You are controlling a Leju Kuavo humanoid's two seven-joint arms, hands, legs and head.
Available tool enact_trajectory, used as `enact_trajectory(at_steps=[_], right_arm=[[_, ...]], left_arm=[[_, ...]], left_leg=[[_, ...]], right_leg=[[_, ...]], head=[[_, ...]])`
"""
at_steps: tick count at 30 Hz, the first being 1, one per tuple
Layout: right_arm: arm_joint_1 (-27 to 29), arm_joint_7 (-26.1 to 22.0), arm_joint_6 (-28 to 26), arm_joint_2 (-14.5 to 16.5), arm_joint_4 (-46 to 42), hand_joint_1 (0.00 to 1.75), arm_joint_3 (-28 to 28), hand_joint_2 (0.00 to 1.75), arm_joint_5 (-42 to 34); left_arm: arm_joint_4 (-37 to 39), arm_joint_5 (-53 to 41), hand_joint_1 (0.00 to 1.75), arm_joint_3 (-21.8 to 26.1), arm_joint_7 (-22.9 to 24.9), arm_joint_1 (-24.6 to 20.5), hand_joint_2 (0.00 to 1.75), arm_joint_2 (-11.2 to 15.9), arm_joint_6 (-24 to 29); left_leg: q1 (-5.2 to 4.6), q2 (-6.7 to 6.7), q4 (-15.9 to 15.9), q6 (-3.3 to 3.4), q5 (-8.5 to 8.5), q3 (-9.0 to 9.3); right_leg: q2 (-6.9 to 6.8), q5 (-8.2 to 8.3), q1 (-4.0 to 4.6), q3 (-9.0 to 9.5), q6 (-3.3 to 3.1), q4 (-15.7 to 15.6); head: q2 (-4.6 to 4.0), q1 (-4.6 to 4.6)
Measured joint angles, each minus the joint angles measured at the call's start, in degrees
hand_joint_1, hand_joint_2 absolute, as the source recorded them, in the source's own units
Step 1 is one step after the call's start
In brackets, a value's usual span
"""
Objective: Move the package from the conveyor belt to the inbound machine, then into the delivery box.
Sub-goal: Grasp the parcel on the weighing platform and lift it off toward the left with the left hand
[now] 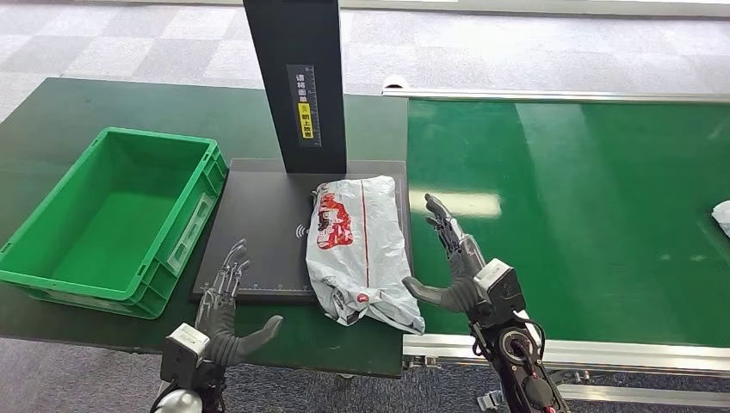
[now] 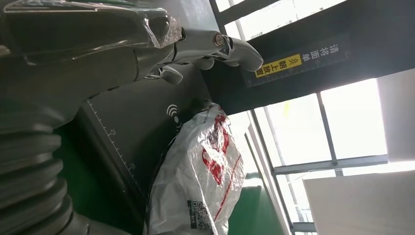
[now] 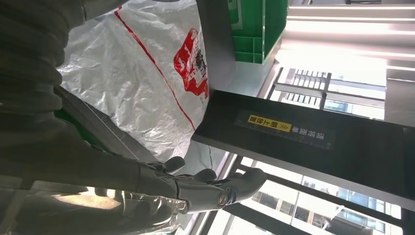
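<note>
The package (image 1: 358,237) will crumple into folds when I grip and lift it, because its near end sags in wrinkles (image 1: 372,306) over the plate's front edge.
A white plastic package (image 1: 361,245) with red print lies on the black scanner plate (image 1: 267,224) of the inbound machine, its near end hanging over the plate's front edge. My right hand (image 1: 452,262) hovers just right of the package with fingers spread, its thumb close to the bag's near corner, holding nothing. My left hand (image 1: 228,305) is at the plate's front left corner, fingers spread, apart from the bag. The package (image 2: 195,181) lies beyond the left hand's fingers (image 2: 230,46) in the left wrist view, and the package (image 3: 137,73) shows again in the right wrist view.
An empty green crate (image 1: 112,215) stands left of the machine on the dark table. The machine's black post (image 1: 297,82) rises behind the plate. The green conveyor belt (image 1: 568,206) runs on the right, with another white parcel (image 1: 721,215) at its right edge.
</note>
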Motion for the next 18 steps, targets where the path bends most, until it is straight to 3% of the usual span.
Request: enact_trajectory(at_steps=[3, 7, 10, 18], right_arm=[[0.4, -1.2, -3.6, 0.2, -0.6, 0.0, -0.6, 1.75, 1.0], [1.9, -2.8, -15.6, 1.1, -3.2, 0.0, -2.9, 1.75, 2.4], [3.3, -1.6, -21.6, 1.9, -5.5, 0.0, -4.7, 1.75, 1.7], [5.3, 3.5, -24.5, 3.1, -6.7, 0.0, -6.5, 1.75, -0.7]], left_arm=[[0.0, -0.1, 0.0, 0.0, 0.0, 0.0, 1.75, -0.1, -0.1], [-0.1, -0.8, 0.0, -0.2, -0.3, -0.1, 1.75, -0.1, -1.7], [-0.2, -1.5, 0.0, -0.7, -0.3, -0.7, 1.75, 0.0, -3.9], [0.2, -7.7, 0.0, -4.2, 3.0, -5.0, 1.75, 0.4, -5.9]], left_leg=[[0.0, -0.02, 0.0, 0.0, 0.0, 0.0], [0.0, -0.02, 0.0, 0.0, 0.0, 0.0], [0.0, -0.02, 0.0, 0.0, 0.0, 0.0], [0.0, -0.01, 0.0, 0.0, 0.0, 0.01]], right_leg=[[-0.02, 0.0, 0.0, 0.0, 0.0, 0.0], [-0.03, 0.0, 0.0, 0.0, 0.0, 0.0], [-0.03, 0.0, 0.0, -0.02, 0.0, 0.0], [-0.02, 0.01, 0.0, 0.0, 0.0, 0.0]], head=[[0.0, -0.01], [0.0, 0.0], [0.0, -0.01], [0.0, -0.01]])
